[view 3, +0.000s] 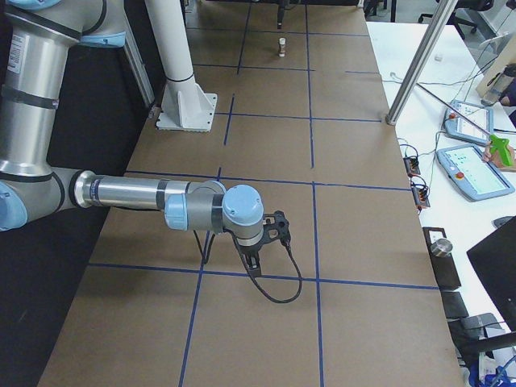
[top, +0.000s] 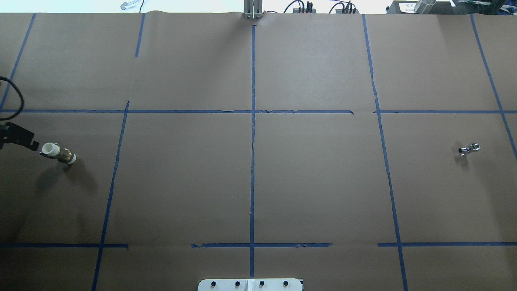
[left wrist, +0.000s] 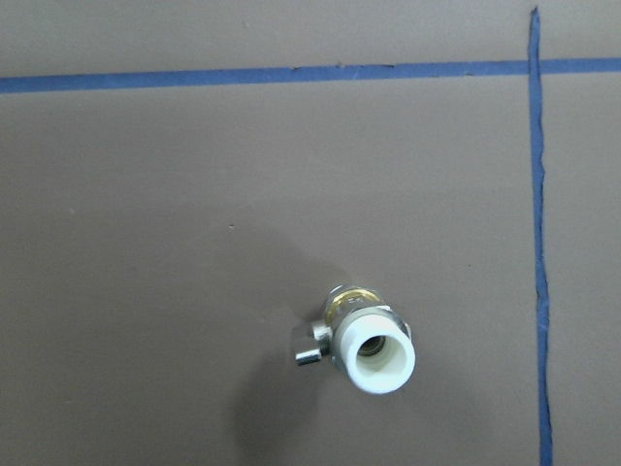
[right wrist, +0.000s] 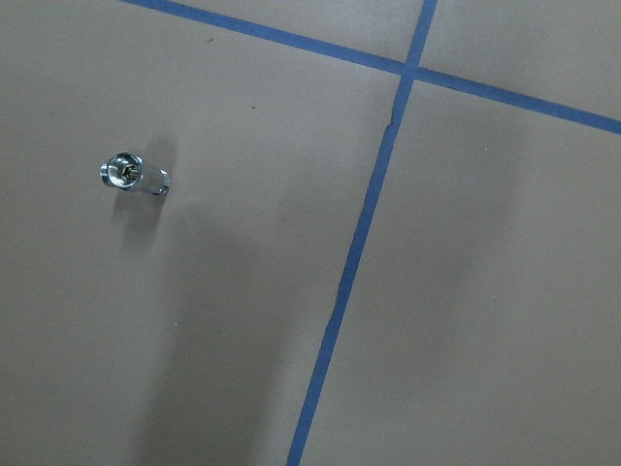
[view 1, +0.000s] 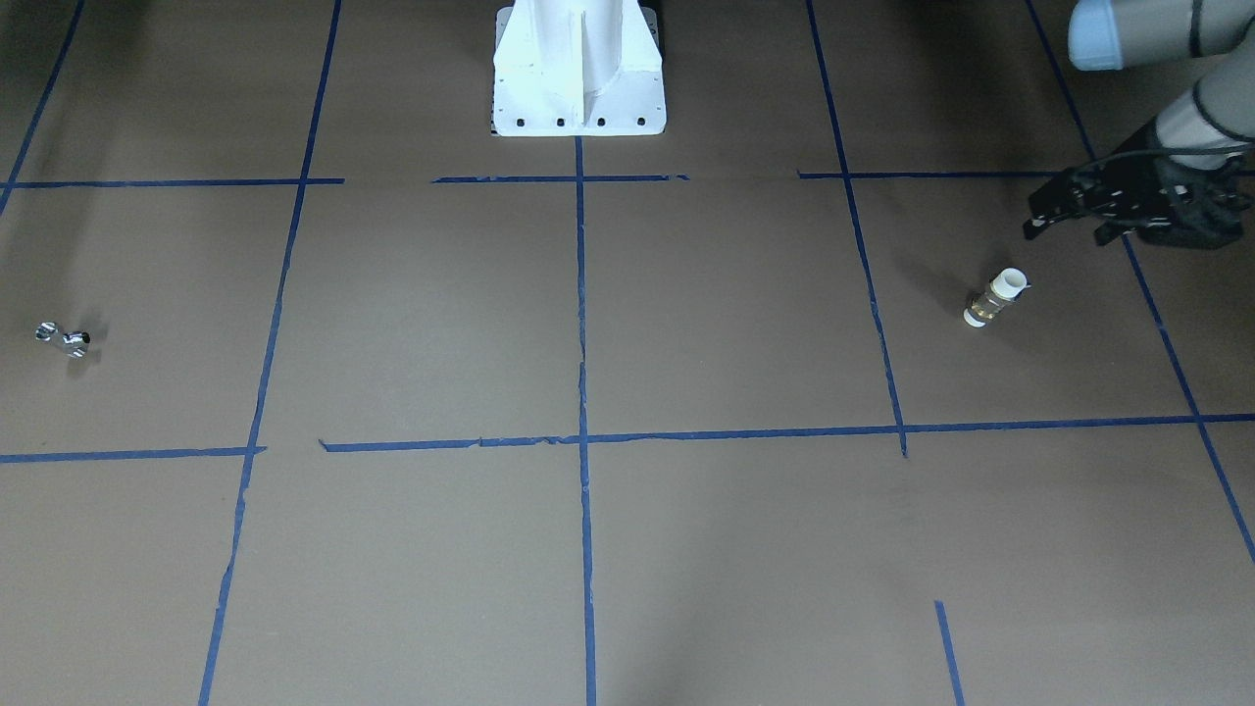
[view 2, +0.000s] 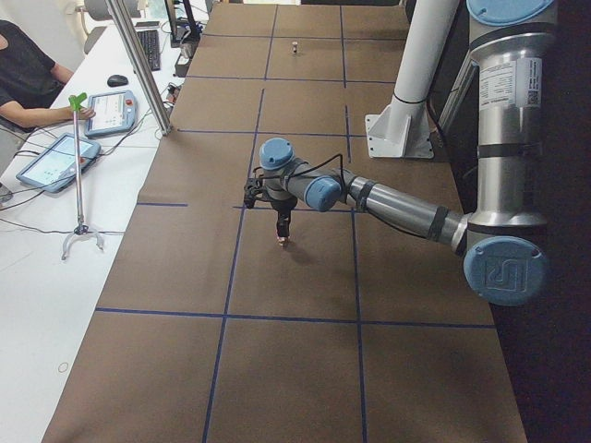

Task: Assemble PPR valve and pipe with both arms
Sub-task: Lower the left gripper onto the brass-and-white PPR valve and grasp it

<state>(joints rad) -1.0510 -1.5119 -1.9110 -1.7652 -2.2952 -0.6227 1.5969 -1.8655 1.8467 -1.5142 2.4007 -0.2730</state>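
The PPR valve point(view 1: 995, 299) stands on its flat white end point(view 1: 975, 318), so I expect it to stay upright by itself when I carry it over and put it down.
The PPR valve point(view 1: 995, 297), white ends and a brass middle, lies on the brown table on my left side; it also shows in the overhead view point(top: 59, 153) and the left wrist view point(left wrist: 364, 345). My left gripper point(view 1: 1064, 230) hovers just above and beside it, open and empty. The pipe point(view 1: 64, 338), a small chrome piece, lies far off on my right side; it shows in the overhead view point(top: 468, 149) and the right wrist view point(right wrist: 136, 177). My right gripper point(view 3: 254, 266) shows only in the exterior right view, so I cannot tell its state.
Blue tape lines point(top: 253, 121) divide the brown paper table into squares. The white robot base point(view 1: 578, 69) stands at the table's middle edge. Tablets and an operator point(view 2: 28, 65) are at a side table beyond the far edge.
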